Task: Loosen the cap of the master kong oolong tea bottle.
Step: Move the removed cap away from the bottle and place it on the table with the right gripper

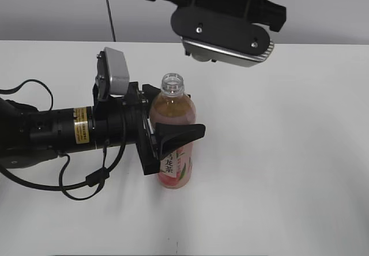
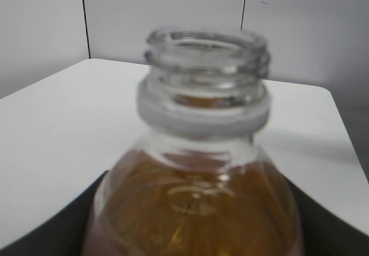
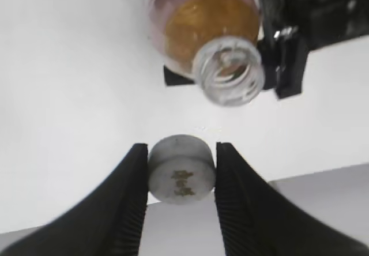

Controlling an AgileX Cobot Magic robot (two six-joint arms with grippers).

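Note:
My right gripper should keep going to the empty white table (image 1: 274, 162) and let go of the white cap there, as the cap is clear of the bottle's opening (image 1: 172, 80).
The master kong oolong tea bottle (image 1: 174, 165) stands upright on the white table with its threaded neck open and no cap on it. My left gripper (image 1: 173, 117) is shut on the bottle's body just below the shoulder. In the left wrist view the bottle (image 2: 203, 100) fills the frame between the dark jaws (image 2: 196, 236). My right gripper (image 3: 181, 149) is shut on the white cap (image 3: 181, 175) and holds it above and apart from the open bottle mouth (image 3: 229, 74). In the exterior view the cap shows partly, just below the right arm's wrist (image 1: 225, 28).
The white table (image 1: 288, 152) extends to the right and front of the bottle. The left arm's black cables (image 1: 69, 187) lie on the table at the left. A grey wall stands behind the table's far edge.

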